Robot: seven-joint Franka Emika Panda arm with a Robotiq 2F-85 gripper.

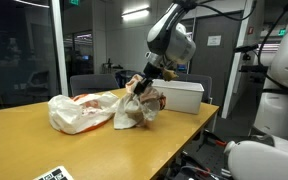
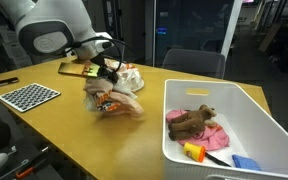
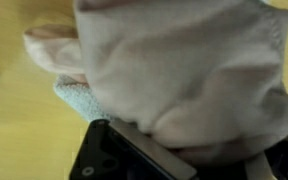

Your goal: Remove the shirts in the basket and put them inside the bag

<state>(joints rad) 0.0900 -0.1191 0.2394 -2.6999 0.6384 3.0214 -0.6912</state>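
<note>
The shirt's hem is hanging down to the tabletop next to the bag, so my gripper needs to raise the shirt high and let it down over the bag from above.
My gripper is shut on a pale, crumpled shirt and holds it low over the wooden table, shown in both exterior views. The shirt hangs down to the tabletop. It fills the wrist view, with the jaws dark at the bottom edge. A white and orange plastic bag lies right beside the shirt; in an exterior view the bag shows just behind the gripper. The white basket holds a pink cloth and a brown soft toy.
The basket stands at the table's end, past the gripper. A checkerboard sheet lies near one table edge. A flat dark object lies behind the gripper. Chairs stand along the far side. Small coloured items lie in the basket.
</note>
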